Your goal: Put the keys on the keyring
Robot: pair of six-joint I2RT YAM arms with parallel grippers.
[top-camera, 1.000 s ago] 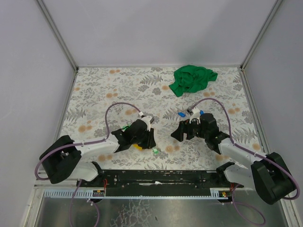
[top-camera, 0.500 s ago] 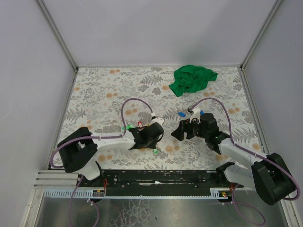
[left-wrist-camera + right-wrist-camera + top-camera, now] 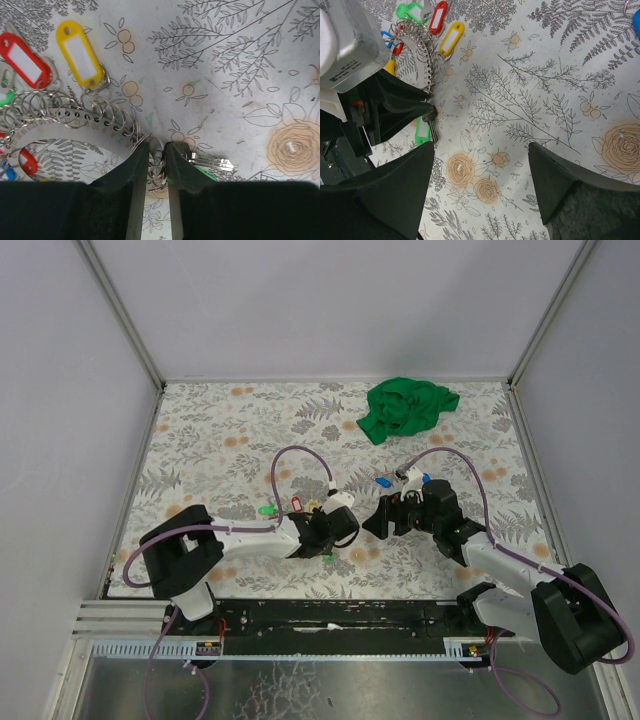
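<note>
The small rings at the keyring's end [image 3: 156,152] are crowded by my left gripper, so it should open, move to the yellow handle [image 3: 390,66] and leave those rings to my right gripper.
The keyring [image 3: 65,117] is a curved silvery band strung with many small wire rings, lying on the floral table. Keys with a yellow head [image 3: 80,52] and a red head [image 3: 24,59] hang from it. My left gripper [image 3: 157,150] is nearly shut, pinching the small rings at the band's end. A black-headed key [image 3: 210,172] lies against its right finger. In the top view the left gripper [image 3: 335,530] sits mid-table, with the right gripper [image 3: 385,515] just to its right. The right gripper [image 3: 480,147] is wide open and empty above bare table, looking at the keyring [image 3: 420,47].
A crumpled green cloth [image 3: 408,405] lies at the back right. A loose blue key [image 3: 383,481] lies just behind the right gripper. Grey walls close in the table on three sides.
My left arm has swung to the right, and the keyring with its coloured keys has stayed where it was. The right arm has barely moved.
</note>
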